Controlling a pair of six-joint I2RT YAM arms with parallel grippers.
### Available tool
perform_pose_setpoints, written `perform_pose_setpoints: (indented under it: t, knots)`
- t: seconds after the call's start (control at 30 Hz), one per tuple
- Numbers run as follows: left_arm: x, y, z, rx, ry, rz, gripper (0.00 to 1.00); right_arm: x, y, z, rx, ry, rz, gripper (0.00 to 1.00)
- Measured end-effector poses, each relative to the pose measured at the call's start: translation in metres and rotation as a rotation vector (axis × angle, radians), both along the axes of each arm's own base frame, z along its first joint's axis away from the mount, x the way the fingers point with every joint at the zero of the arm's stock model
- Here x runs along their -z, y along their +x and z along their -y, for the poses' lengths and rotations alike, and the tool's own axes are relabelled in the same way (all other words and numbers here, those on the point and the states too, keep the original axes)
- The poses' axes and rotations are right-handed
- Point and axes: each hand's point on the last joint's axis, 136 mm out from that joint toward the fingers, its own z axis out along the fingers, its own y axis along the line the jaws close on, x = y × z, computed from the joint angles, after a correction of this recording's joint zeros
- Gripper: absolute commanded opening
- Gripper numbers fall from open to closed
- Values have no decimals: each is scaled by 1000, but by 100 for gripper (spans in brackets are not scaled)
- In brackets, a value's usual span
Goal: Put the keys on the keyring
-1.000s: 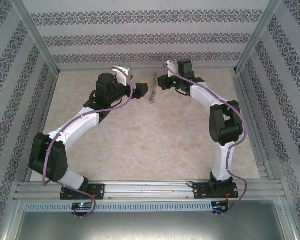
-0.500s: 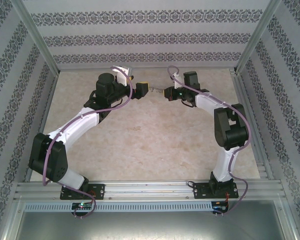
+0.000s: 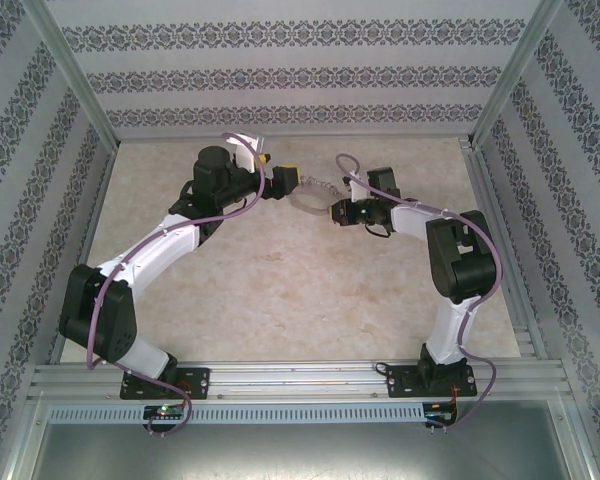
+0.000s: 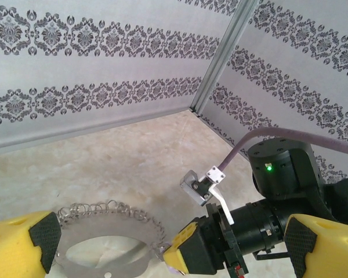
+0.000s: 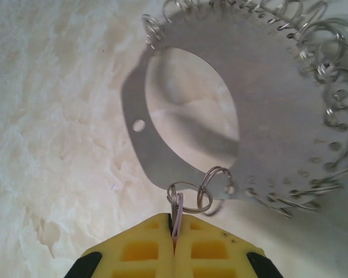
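Note:
The lilac key is joined to the keyring's edge by wire rings [image 5: 200, 193], so I should keep lowering the key with my right gripper and release it at the tabletop [image 3: 313, 236].
The keyring [image 5: 278, 116] is a flat grey oval plate with an oval hole and several small wire rings along its edge. In the top view it lies between the two grippers [image 3: 310, 196]. My right gripper [image 5: 175, 223] is shut on the lilac key [image 5: 177, 208], which hangs from a small ring linked to the plate's near rim. My left gripper [image 4: 168, 243] stands wide open beside the plate [image 4: 104, 243]. Its left finger [image 4: 37, 240] is right at the plate's edge, and the right gripper's yellow tip [image 4: 188, 255] comes in from the other side.
Patterned walls close in the marble-look table [image 3: 280, 290] at the back and both sides. A metal corner post [image 4: 220, 58] stands ahead of the left wrist. Both grippers [image 3: 283, 180] [image 3: 332, 212] meet at the far middle, with bare tabletop nearer the bases.
My right arm swung toward the near right, staying shut on the key. The keyring went from edge-on to lying flat between the grippers. The left arm held still.

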Motion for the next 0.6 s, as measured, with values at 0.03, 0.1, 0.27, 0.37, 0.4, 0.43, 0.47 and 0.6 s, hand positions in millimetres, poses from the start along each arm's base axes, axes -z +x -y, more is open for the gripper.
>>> perform_pose_setpoints:
  t: [0.03, 0.1, 0.27, 0.37, 0.4, 0.43, 0.47, 0.6]
  knots:
    - [1, 0, 0, 1, -2, -5, 100, 2, -1, 0, 2, 0, -6, 0]
    - [2, 0, 1, 4, -7, -12, 100, 6, -5, 0, 4, 2, -18, 0]
    - [3, -1, 2, 13, -14, -20, 100, 11, -12, -7, 2, 8, -44, 0]
    - [5, 0, 3, 15, -15, -27, 100, 13, -17, -14, -5, 13, -58, 0]
    - [6, 0, 3, 15, -14, -30, 100, 13, -19, -16, -9, 13, -61, 0]
    - [7, 0, 3, 15, -15, -33, 100, 13, -21, -19, -16, 13, -62, 0]
    - [7, 0, 4, 16, -16, -34, 100, 14, -22, -21, -20, 13, -63, 0]
    - [8, 0, 4, 18, -16, -35, 100, 19, -30, -27, -37, 10, -79, 19]
